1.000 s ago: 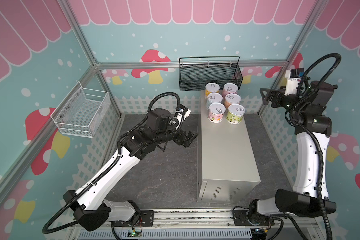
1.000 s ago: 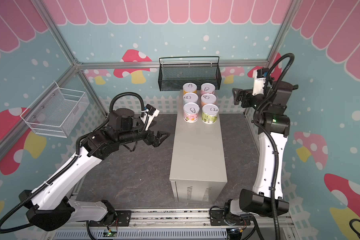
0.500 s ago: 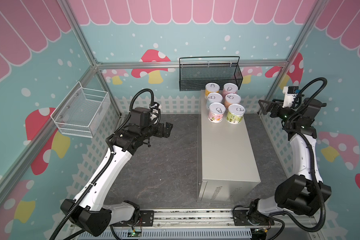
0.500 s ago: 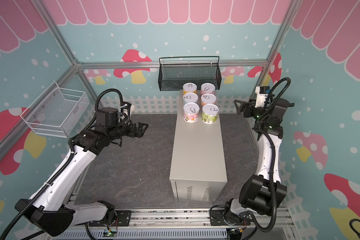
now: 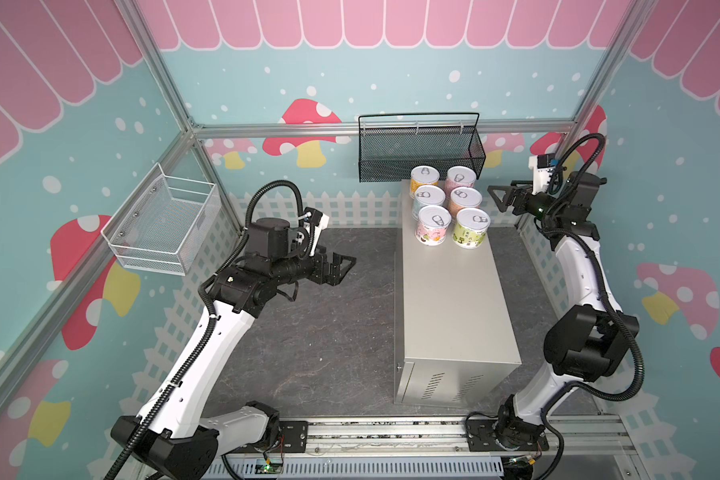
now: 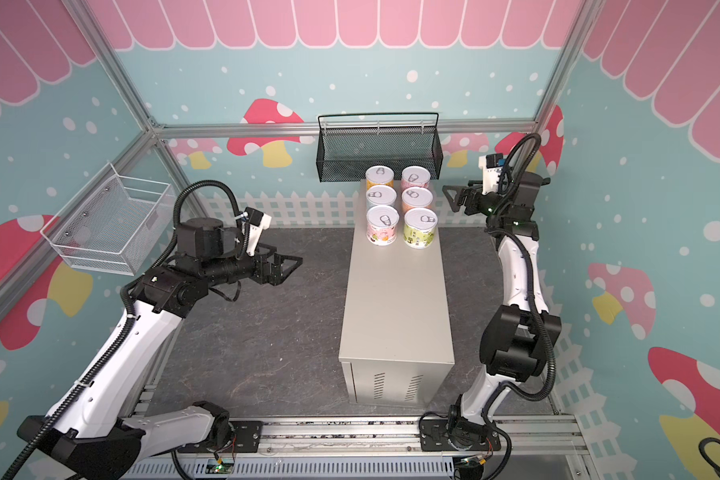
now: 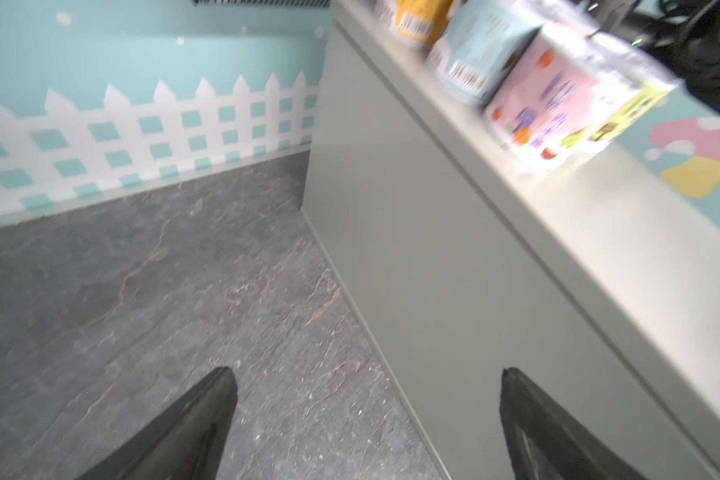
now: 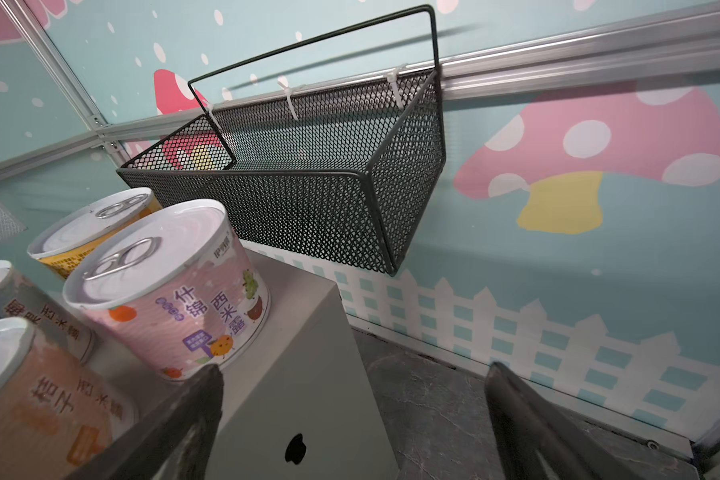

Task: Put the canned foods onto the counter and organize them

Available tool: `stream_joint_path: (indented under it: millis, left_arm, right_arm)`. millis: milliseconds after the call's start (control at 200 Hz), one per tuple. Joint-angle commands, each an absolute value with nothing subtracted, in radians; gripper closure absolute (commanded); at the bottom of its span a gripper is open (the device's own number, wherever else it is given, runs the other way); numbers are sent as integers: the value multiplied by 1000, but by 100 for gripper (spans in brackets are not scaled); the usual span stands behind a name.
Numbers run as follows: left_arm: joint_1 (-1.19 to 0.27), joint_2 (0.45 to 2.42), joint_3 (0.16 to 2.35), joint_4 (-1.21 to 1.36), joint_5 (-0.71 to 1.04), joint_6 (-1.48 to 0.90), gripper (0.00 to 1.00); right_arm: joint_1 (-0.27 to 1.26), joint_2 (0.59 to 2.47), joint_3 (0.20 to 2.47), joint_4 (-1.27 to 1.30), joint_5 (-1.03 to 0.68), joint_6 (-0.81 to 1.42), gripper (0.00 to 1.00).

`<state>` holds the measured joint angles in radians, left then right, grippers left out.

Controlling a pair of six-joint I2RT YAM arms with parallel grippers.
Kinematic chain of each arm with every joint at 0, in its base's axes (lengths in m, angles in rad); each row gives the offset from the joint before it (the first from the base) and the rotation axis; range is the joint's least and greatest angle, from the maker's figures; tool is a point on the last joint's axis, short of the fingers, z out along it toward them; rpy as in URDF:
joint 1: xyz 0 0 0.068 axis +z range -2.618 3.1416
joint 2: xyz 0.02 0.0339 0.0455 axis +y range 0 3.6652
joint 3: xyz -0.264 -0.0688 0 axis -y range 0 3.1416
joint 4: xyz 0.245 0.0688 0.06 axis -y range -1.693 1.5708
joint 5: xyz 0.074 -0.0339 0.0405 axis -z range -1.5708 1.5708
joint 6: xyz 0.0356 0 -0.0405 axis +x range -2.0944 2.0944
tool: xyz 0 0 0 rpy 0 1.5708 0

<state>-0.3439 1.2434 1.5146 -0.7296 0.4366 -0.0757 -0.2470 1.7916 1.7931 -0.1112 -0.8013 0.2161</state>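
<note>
My right gripper should move back and my left gripper should gently push the yellow can inward [image 5: 416, 184], because the yellow can stands slightly apart from the pink can.
Several canned foods stand upright in two neat rows at the far end of the counter [image 5: 449, 299], a tall beige-grey cabinet. In both top views the nearest two are a pink-white can [image 5: 433, 226] [image 6: 382, 225] and a green can [image 5: 470, 227] [image 6: 420, 227]. My left gripper [image 5: 344, 268] [image 6: 292, 268] hovers open and empty over the floor, left of the counter. My right gripper [image 5: 496, 200] [image 6: 447, 198] is open and empty, just right of the orange can [image 5: 465, 201]. The right wrist view shows a pink can [image 8: 171, 286] beside one of the fingers [image 8: 200, 399].
A black mesh basket [image 5: 420, 153] [image 8: 308, 178] hangs on the back wall right above the cans. On the left wall is a white wire basket [image 5: 163, 226]. Dark stone floor [image 5: 329, 332] surrounds the counter. The left wrist view shows the counter's side [image 7: 433, 249].
The left gripper pulled back leftward from the counter's side. The right arm folded down lower, its gripper now nearer the cans. Both grippers stayed open; the cans did not move.
</note>
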Motion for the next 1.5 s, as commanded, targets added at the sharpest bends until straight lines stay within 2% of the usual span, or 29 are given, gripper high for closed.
stream_joint_path:
  millis: [0,295,525,851,1206,1496]
  left_arm:
    - [-371,1290,1614,-772,528,-79,1]
    - [-398,1462,1772,-720,336,-164,1]
    - [-406,1638,1861,-585,313,-237,1]
    - [-462,1878,2106,-586,216,-252,1]
    - [-477,2080,2332,-619,159,-268,1]
    - [-478,2171,2428,-631,129,-274,1]
  right_arm:
    - [-217,1837,1863,-174,-764,183,1]
    - [-195,1862,1885,-208,-704,183,1]
    - [-191,1791,1821,-236,-631,167,1]
    - [-192,1583,1650,-281,-481,164,1]
    - [-191,1245,1483,-346,-503,146,0]
    - [-187,1091,1474,-438,-536,127,1]
